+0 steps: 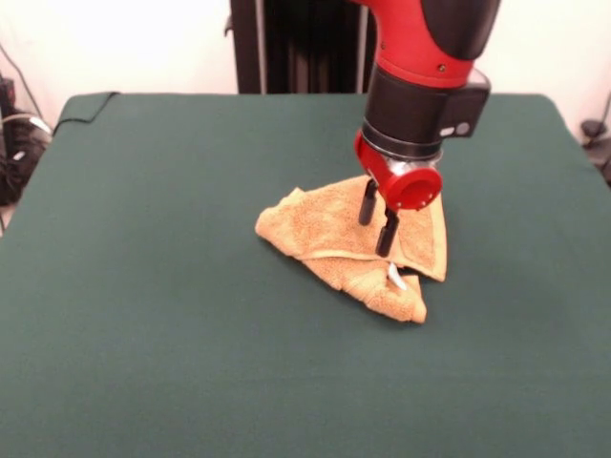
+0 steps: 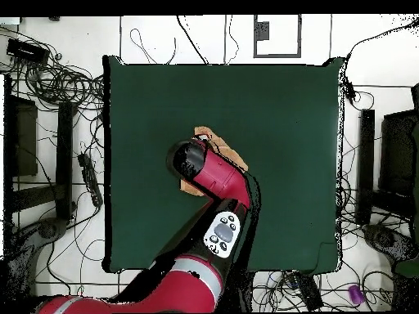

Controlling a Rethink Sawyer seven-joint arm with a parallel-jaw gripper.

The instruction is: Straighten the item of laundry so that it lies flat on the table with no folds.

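Note:
My gripper should expect the towel to sag and fall partly open when it lifts and carries it, because the top layer's loose hem crosses the layer below.
The item of laundry, an orange-tan terry towel, lies crumpled on the green table right of centre. It is folded over itself into a rough triangle, with a white tag at its near corner. My gripper points down over the towel's right part. Its two black fingers stand slightly apart, open, with their tips at the cloth. In the overhead view the arm's red wrist covers most of the towel, so only its edges show and the fingers are hidden.
Bare green cloth spreads wide on every side of the towel. Beyond the table's edges lie tangled cables and black stands on the floor. A dark upright frame rises behind the table.

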